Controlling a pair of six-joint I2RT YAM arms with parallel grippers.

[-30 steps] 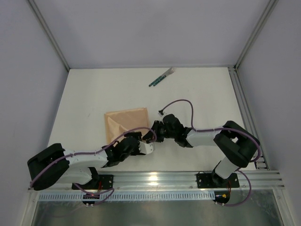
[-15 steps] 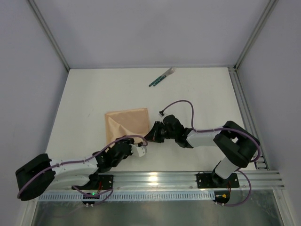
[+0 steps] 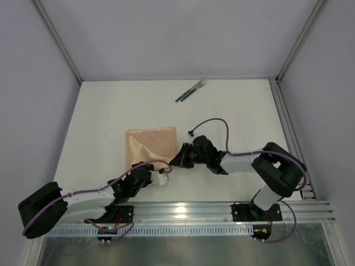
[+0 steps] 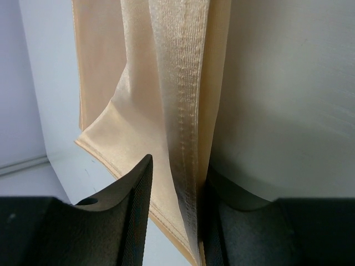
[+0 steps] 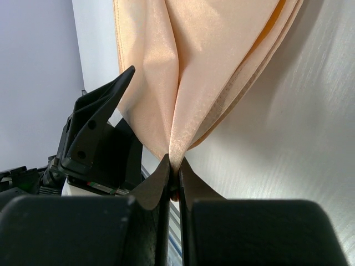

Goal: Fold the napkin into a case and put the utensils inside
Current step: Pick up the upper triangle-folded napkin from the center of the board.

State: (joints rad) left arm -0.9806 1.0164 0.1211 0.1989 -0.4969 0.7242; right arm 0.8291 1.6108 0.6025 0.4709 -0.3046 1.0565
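The napkin's corner in a heap [image 5: 177, 145] is pinched in my right gripper, so my left gripper should hold the napkin's hemmed edge [image 4: 188, 166] while my right gripper turns and takes the napkin's corner again.
The peach-tan napkin [image 3: 150, 145] lies folded into a rough rectangle left of the table's middle, with a diagonal crease on top. My right gripper [image 3: 176, 160] is shut on a raised fold at the napkin's near right corner; in the right wrist view the cloth [image 5: 205, 66] rises out of the pinched jaws [image 5: 173, 163]. My left gripper [image 3: 161, 178] sits just near of that edge, open. A hemmed napkin edge [image 4: 177, 100] stands between its fingers [image 4: 175, 166], lying against the right one. The utensils [image 3: 191, 91], green-handled, lie together far back on the table.
An aluminium rail [image 3: 183, 210] runs along the near edge by both arm bases. Metal frame posts [image 3: 55, 41] border the white table [image 3: 111, 111] on both sides. The left gripper's black body [image 5: 94, 144] shows close beside the right gripper's pinch.
My left arm has drawn back toward the near left, its gripper sliding down along the napkin's near edge. The right gripper has held its pinch, and the napkin shifted slightly.
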